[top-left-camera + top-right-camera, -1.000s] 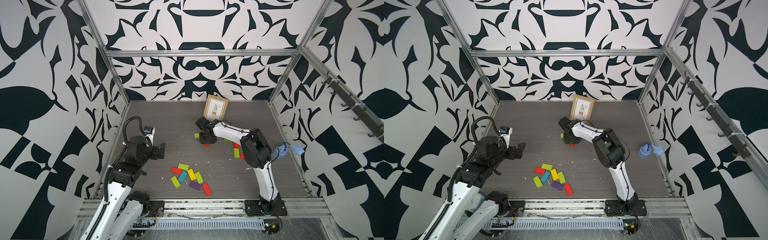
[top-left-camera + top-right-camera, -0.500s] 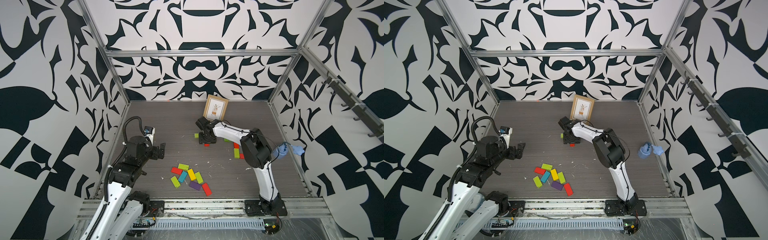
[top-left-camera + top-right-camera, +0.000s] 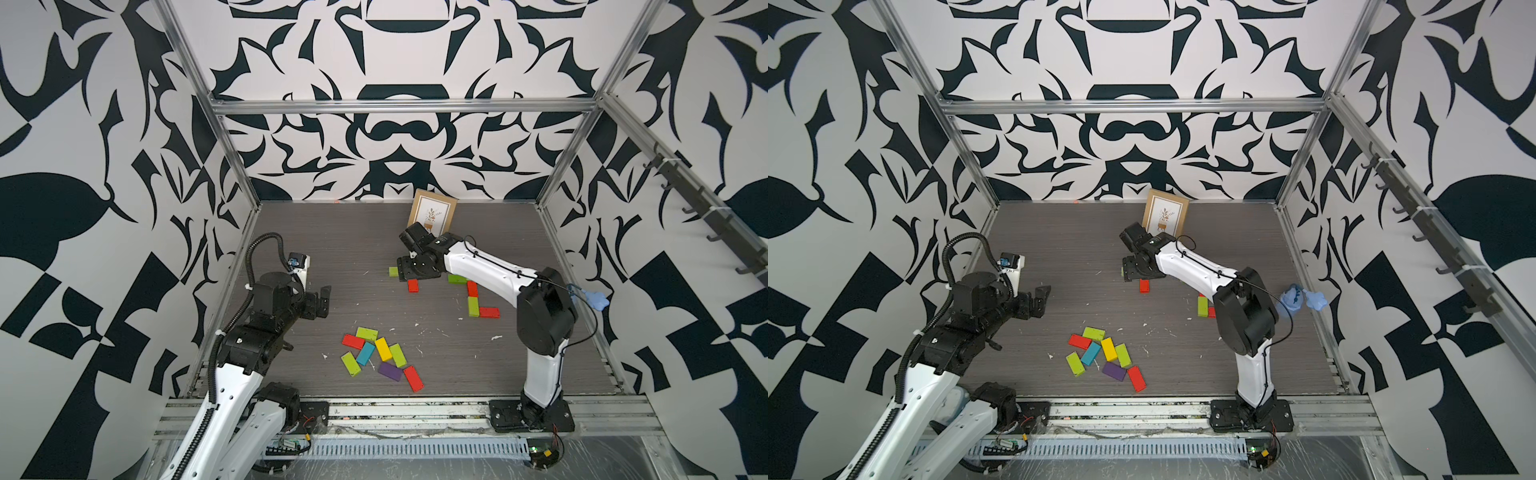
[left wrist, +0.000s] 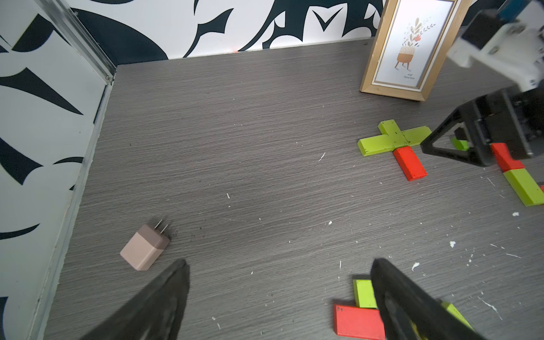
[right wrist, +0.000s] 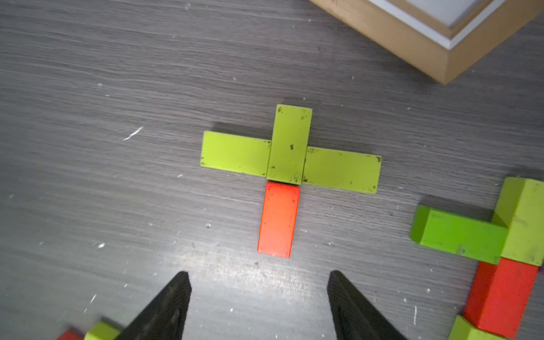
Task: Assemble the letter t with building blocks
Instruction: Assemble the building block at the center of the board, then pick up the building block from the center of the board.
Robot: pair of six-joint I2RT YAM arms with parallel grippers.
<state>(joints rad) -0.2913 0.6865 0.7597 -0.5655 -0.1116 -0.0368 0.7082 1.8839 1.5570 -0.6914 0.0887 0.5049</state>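
The stem's red block (image 3: 412,285) meets the cross squarely, so I should carry on with my right gripper along the yellow block's long side to the lime green block (image 3: 397,355) and close on it.
Three lime green blocks (image 5: 290,147) lie as a cross on the grey table, with a red block (image 5: 278,219) butted against the middle one as a stem. My right gripper (image 5: 259,282) is open just short of the red block's near end, with nothing between its fingers. In a top view the right gripper (image 3: 415,272) hangs over this figure, covering most of the green blocks; the red block (image 3: 412,285) shows below it. My left gripper (image 3: 320,301) is open and empty at the left. A loose pile of building blocks (image 3: 380,357) lies at the front centre.
A wooden picture frame (image 3: 432,210) leans just behind the figure. Red and green blocks (image 3: 473,305) lie under the right arm. A pink plug adapter (image 4: 144,250) lies near the left wall. A blue cloth (image 3: 592,299) hangs at the right wall.
The right gripper's jaws have spread apart above the red block, which now lies free on the table. The left arm has not moved.
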